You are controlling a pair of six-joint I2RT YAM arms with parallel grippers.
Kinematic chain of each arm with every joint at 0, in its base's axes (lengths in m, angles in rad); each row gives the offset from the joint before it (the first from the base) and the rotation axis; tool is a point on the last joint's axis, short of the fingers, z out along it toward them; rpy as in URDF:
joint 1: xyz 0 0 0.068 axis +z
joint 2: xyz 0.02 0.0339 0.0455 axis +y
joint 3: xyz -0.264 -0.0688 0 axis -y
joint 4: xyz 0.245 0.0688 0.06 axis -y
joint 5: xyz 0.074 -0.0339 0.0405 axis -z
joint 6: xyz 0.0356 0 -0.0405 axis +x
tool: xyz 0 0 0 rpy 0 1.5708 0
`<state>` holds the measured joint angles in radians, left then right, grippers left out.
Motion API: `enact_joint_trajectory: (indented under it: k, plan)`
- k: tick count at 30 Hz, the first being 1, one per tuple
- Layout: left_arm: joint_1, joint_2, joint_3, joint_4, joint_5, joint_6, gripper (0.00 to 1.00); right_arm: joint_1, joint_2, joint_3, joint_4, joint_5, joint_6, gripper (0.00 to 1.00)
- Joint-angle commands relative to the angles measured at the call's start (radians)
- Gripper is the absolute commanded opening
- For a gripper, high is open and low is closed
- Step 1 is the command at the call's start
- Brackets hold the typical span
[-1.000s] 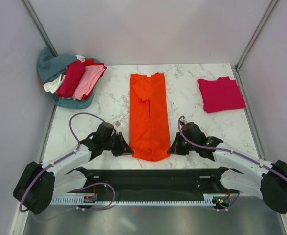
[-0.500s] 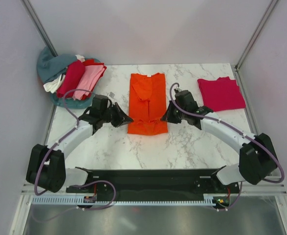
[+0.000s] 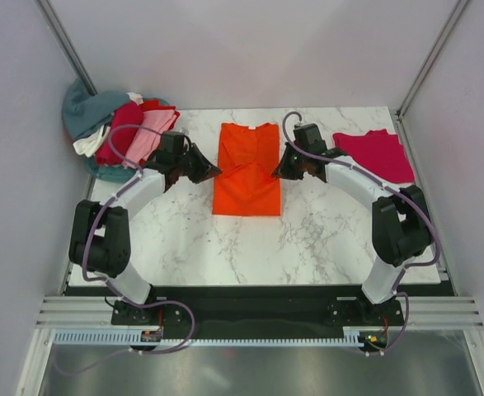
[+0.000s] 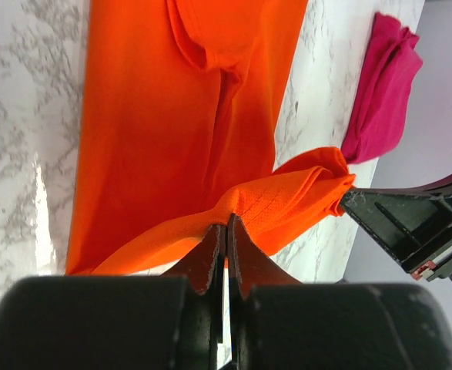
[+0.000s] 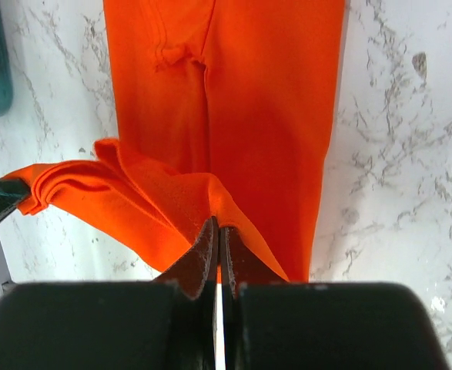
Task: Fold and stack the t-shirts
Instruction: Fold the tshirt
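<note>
I should now move my right gripper's corner of the hem toward the t-shirt's far end [image 3: 263, 137] until the hem lies flat, because the lifted hem [image 3: 248, 168] runs square across the lower layer.
A bright orange t-shirt [image 3: 247, 169] lies mid-table, folded into a long strip with its near end lifted and doubled back over the rest. My left gripper [image 3: 217, 171] is shut on the left corner of that lifted hem [image 4: 233, 212]. My right gripper [image 3: 275, 172] is shut on the right corner [image 5: 214, 208]. Between the two the hem hangs in a sagging fold above the lower layer. A folded crimson-pink t-shirt [image 3: 375, 156] lies at the back right, also seen in the left wrist view [image 4: 383, 85].
A heap of unfolded t-shirts [image 3: 122, 132], teal, dark red, light pink and white, sits at the back left corner, overhanging the marble table [image 3: 307, 239]. Grey walls close in the table on three sides. The arm bases stand at the near edge.
Both grippers have carried the orange shirt's near hem away from the near edge toward the back, halving the strip's length. Both arms now reach far out over the table.
</note>
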<state>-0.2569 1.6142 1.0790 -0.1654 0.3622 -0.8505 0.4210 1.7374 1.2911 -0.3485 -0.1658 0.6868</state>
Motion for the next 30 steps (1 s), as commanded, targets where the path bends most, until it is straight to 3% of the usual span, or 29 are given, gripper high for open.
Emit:
enact_joint_trajectory:
  k: [1, 20, 25, 27, 28, 29, 30]
  plan:
    - [0.016, 0.047, 0.084, 0.038, -0.026, 0.001, 0.02, -0.019, 0.054, 0.08, 0.002, -0.024, -0.023, 0.0]
    - [0.059, 0.297, 0.269, 0.067, -0.011, -0.016, 0.02, -0.077, 0.29, 0.275, -0.003, -0.052, -0.053, 0.0]
    - [0.064, 0.368, 0.324, 0.076, 0.01, -0.018, 0.17, -0.094, 0.346, 0.324, 0.0, -0.032, -0.061, 0.01]
    - [0.067, 0.411, 0.346, 0.078, 0.03, -0.019, 0.25, -0.099, 0.373, 0.35, 0.002, -0.032, -0.059, 0.18]
    - [0.068, 0.42, 0.361, 0.078, 0.052, -0.022, 0.28, -0.1, 0.382, 0.362, 0.005, -0.026, -0.061, 0.31]
    - [0.071, 0.426, 0.363, 0.078, 0.063, -0.025, 0.33, -0.1, 0.386, 0.373, 0.003, -0.011, -0.058, 0.54]
    - [0.07, 0.421, 0.361, 0.078, 0.076, -0.027, 0.4, -0.1, 0.375, 0.37, 0.009, 0.005, -0.056, 0.6]
